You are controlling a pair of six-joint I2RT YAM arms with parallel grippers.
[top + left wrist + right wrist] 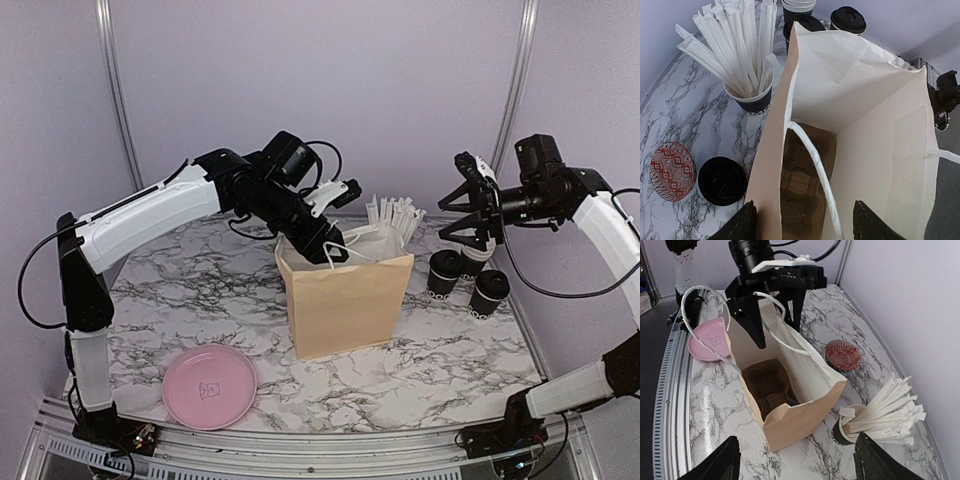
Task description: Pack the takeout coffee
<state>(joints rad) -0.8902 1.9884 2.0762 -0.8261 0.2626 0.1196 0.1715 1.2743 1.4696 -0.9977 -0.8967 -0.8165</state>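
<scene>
The white handle [812, 155] passes between the fingers of my left gripper inside the bag's opening, so I should raise my left gripper clear before my right gripper picks up a lidded cup [490, 291].
Two lidded black takeout coffee cups [445, 272] [490, 293] stand right of the tan paper bag [345, 295], with a cream-rimmed open cup [799, 5] just behind them. Both lidded cups show past the bag's far edge. A brown pulp carrier [802, 180] lies on the bag's floor. My left gripper [807, 227] hovers open over the bag's mouth, one finger outside the back wall and one inside, with the white handle [812, 160] between. My right gripper [455, 215] hangs open above the cups, holding nothing.
A black cup of white straws [752, 100] stands behind the bag. A loose black lid [722, 180] and a red patterned coaster [672, 171] lie on the marble next to it. A pink plate [210, 385] sits at the front left.
</scene>
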